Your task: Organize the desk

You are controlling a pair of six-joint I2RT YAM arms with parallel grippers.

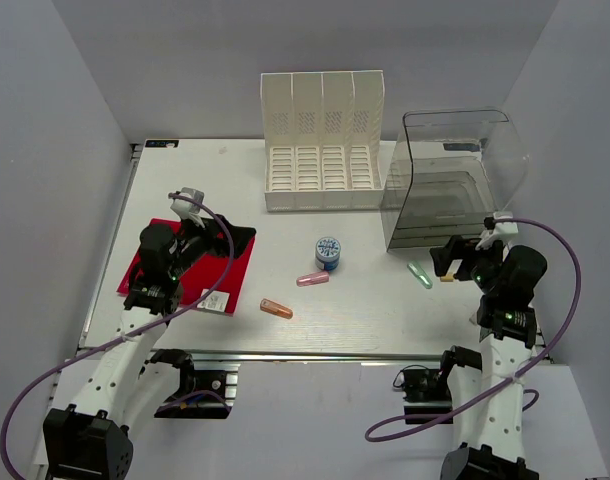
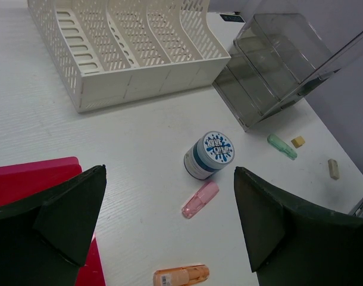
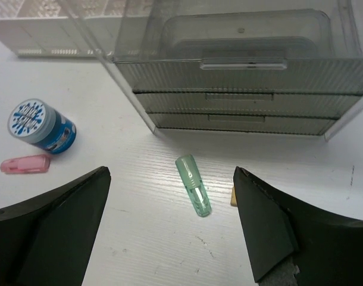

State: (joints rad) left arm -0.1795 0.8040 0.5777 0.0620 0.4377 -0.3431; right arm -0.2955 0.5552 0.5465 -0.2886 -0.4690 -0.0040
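My right gripper is open above the table by the green tube and the drawer unit's top drawer (image 3: 247, 37) is closed, so next I move toward the drawer unit, tilt the gripper and grab the drawer's handle (image 3: 243, 64) first.
The white desk (image 1: 385, 315) carries scattered small items. A blue-lidded round jar (image 1: 329, 252) stands at its middle, with a pink capped tube (image 1: 312, 279) and an orange tube (image 1: 276, 309) lying near it. A green tube (image 1: 420, 274) lies on the right. My left gripper (image 1: 230, 243) hovers open over a red folder (image 1: 165, 265) and holds nothing; in its wrist view the pink tube (image 2: 200, 199) lies ahead between the jaws. My right gripper (image 1: 447, 262) is open and empty just right of the green tube (image 3: 193, 185).
A white slotted file organizer (image 1: 322, 140) stands at the back. A clear smoky drawer unit (image 1: 450, 180) stands at the back right, drawers shut. A small yellow block (image 2: 298, 142) and a beige piece (image 2: 333, 168) lie near the green tube. The aluminium rail (image 1: 315, 355) lines the near edge.
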